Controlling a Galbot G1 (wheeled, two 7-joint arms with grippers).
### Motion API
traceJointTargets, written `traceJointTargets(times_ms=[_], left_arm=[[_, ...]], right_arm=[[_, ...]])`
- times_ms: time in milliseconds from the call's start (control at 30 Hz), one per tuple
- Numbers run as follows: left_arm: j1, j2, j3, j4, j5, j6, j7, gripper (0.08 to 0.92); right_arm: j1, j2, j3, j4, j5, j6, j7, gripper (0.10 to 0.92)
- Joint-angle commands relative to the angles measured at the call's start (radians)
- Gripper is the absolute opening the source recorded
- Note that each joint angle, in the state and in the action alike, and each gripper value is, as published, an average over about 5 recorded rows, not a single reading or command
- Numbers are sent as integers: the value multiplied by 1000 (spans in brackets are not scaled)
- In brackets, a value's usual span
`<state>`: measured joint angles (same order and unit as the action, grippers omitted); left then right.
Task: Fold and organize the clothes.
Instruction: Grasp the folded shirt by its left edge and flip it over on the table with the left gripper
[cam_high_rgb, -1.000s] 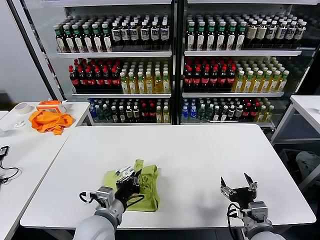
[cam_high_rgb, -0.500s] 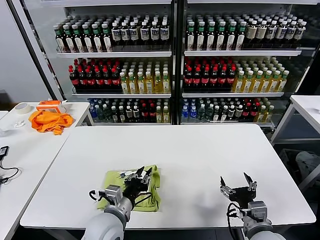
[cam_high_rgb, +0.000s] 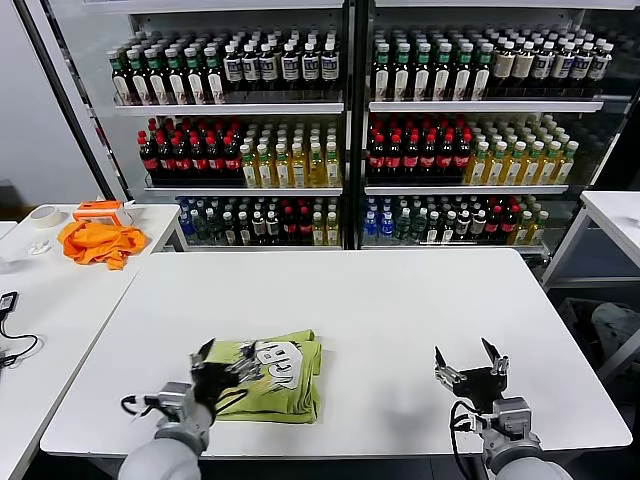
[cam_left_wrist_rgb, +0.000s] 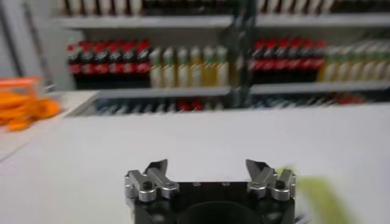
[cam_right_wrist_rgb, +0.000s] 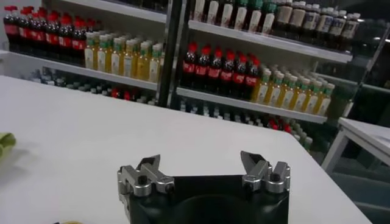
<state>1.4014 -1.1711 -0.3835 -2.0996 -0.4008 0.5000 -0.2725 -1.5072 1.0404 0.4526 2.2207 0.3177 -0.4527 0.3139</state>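
The lime T-shirt is folded into a compact rectangle (cam_high_rgb: 284, 372), so my open left gripper should keep moving to the edge (cam_high_rgb: 215, 353) facing the orange cloth and close there.
The lime yellow-green T-shirt (cam_high_rgb: 272, 375) lies folded into a small rectangle on the white table (cam_high_rgb: 400, 310) near its front left, with its white and dark print facing up. My left gripper (cam_high_rgb: 222, 358) is open and empty, just off the shirt's left edge. In the left wrist view the gripper (cam_left_wrist_rgb: 207, 170) shows open jaws over bare table, with a blurred edge of the shirt (cam_left_wrist_rgb: 320, 198) beside it. My right gripper (cam_high_rgb: 468, 362) is open and empty near the front right of the table; it also shows in the right wrist view (cam_right_wrist_rgb: 203, 164). A sliver of the shirt (cam_right_wrist_rgb: 5, 145) shows there too.
A second white table (cam_high_rgb: 50, 290) stands to the left with a bright orange cloth (cam_high_rgb: 98, 242), a roll of tape (cam_high_rgb: 43, 216) and a cable (cam_high_rgb: 8, 345). Shelves of bottles (cam_high_rgb: 340, 130) stand behind the table. Another table corner (cam_high_rgb: 615, 215) is at the right.
My left gripper has let go of the shirt and drawn back to the left. The shirt's last fold has dropped flat, with the print now facing up. The right arm has barely moved.
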Motion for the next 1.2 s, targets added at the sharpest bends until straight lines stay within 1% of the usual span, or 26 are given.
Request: traceJointTargets(times_ms=[33, 267, 433, 633, 767, 1000, 1200], left_arm=[[83, -11, -97, 58, 37, 50, -10, 818], [11, -62, -40, 123, 42, 51, -11, 823], [-16, -68, -10, 144, 42, 52, -9, 823], [-36, -64, -22, 161, 14, 46, 4, 810], [-38, -67, -29, 168, -19, 47, 16, 724], [-30, -73, -29, 170, -36, 46, 30, 516], [-25, -67, -38, 161, -23, 14, 43, 343]], right_arm=[[2, -4, -3, 7, 0, -2, 0, 823], [-39, -4, 23, 21, -2, 12, -1, 823], [-53, -4, 41, 22, -2, 20, -1, 823], [-55, -2, 44, 22, -2, 21, 0, 823], [-48, -9, 42, 10, -1, 21, -1, 823], [-30, -9, 27, 6, -1, 16, -1, 823], [-17, -11, 21, -7, 0, 15, -1, 823]])
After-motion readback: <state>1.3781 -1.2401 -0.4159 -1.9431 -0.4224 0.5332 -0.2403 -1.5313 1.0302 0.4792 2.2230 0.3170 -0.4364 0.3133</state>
